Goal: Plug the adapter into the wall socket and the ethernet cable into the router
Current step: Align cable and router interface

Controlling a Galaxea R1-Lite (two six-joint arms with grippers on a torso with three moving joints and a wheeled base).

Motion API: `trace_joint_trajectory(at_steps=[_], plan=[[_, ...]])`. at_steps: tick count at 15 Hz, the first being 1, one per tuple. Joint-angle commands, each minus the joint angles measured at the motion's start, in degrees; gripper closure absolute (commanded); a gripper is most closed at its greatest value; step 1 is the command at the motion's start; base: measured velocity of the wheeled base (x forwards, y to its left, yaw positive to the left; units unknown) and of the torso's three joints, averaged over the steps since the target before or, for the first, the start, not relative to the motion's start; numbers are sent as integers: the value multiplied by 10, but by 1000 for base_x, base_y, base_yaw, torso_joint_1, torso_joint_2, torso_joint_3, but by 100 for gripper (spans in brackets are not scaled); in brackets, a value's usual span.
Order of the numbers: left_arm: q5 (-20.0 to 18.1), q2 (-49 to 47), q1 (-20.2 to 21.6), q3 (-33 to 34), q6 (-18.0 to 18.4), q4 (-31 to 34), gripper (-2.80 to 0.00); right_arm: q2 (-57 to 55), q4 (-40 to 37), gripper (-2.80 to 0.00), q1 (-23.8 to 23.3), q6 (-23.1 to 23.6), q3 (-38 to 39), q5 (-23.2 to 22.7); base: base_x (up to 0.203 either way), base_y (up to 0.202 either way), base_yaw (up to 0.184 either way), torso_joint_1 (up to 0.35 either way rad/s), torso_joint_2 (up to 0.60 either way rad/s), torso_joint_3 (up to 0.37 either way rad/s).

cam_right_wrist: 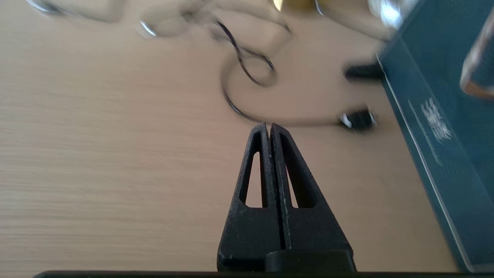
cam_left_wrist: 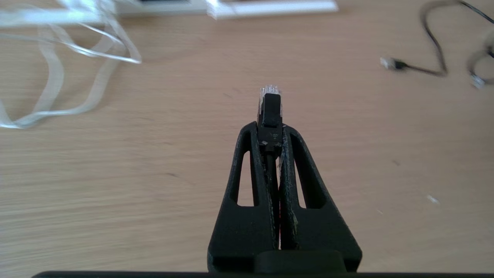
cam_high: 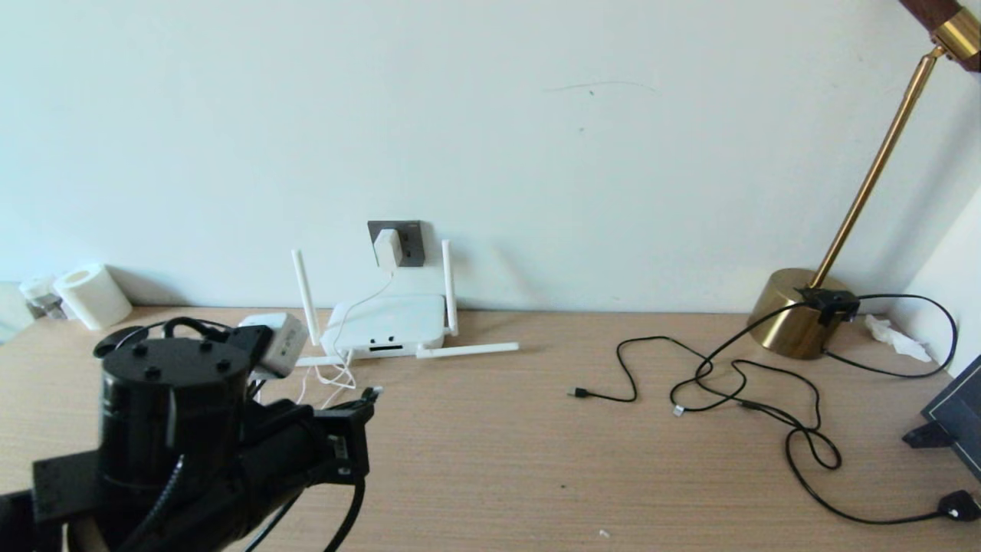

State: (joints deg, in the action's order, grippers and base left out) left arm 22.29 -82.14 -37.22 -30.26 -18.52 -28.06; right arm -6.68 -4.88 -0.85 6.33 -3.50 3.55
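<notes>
Next, my left gripper swings back and points the plug at the port [cam_high: 386,348], because the ethernet cable's plug [cam_left_wrist: 270,102] is pointing toward the flat antenna next to the router's port.
The white adapter [cam_high: 388,247] sits plugged into the dark grey wall socket [cam_high: 406,242]. Its thin white cord [cam_high: 337,368] hangs down to the router [cam_high: 387,320], a flat white box with four stick antennas below the socket. My left gripper [cam_high: 360,404] hovers over the table just in front of the router. It is shut on the ethernet cable's plug [cam_left_wrist: 270,106], and the clear tip pokes out past the fingertips toward the router's front edge [cam_left_wrist: 166,4]. The black cable [cam_high: 349,506] trails back under the arm. My right gripper [cam_right_wrist: 269,125] is shut and empty, low over the table at the right.
Thin black cords [cam_high: 728,383] loop across the right half of the table, with a small plug [cam_right_wrist: 357,119] near my right gripper. A brass lamp base [cam_high: 797,310] stands at the back right and a dark box [cam_right_wrist: 444,116] at the right edge. A paper roll [cam_high: 92,295] stands back left.
</notes>
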Motion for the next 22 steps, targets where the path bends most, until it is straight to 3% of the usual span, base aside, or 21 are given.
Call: trace_joint_trajectory(at_steps=[1, 2, 4, 8, 9, 12, 14, 18, 22], plan=[[9, 27, 5, 12, 6, -1, 0, 70, 0, 0, 5, -1, 9, -25, 0, 0, 0, 0, 0, 0], [25, 52, 13, 33, 20, 2, 0, 66, 0, 0, 8, -3, 16, -48, 0, 0, 0, 0, 0, 0], [61, 78, 32, 59, 47, 25, 0, 66, 0, 0, 8, -7, 15, -46, 0, 0, 0, 0, 0, 0], [65, 59, 33, 38, 48, 58, 0, 66, 0, 0, 8, -14, 16, -45, 0, 0, 0, 0, 0, 0], [63, 50, 33, 34, 41, 56, 0, 66, 0, 0, 8, -14, 16, -45, 0, 0, 0, 0, 0, 0], [50, -30, 32, 12, -33, 48, 0, 67, 0, 0, 7, -15, 16, -45, 0, 0, 0, 0, 0, 0], [44, -100, 26, -11, -55, 22, 0, 66, 0, 0, 8, -14, 16, -45, 0, 0, 0, 0, 0, 0], [41, -232, 26, -63, -61, -67, 0, 66, 0, 0, 7, -14, 16, -45, 0, 0, 0, 0, 0, 0], [46, -247, 71, -105, -42, -98, 0, 66, 0, 0, 8, -15, 16, -45, 0, 0, 0, 0, 0, 0]])
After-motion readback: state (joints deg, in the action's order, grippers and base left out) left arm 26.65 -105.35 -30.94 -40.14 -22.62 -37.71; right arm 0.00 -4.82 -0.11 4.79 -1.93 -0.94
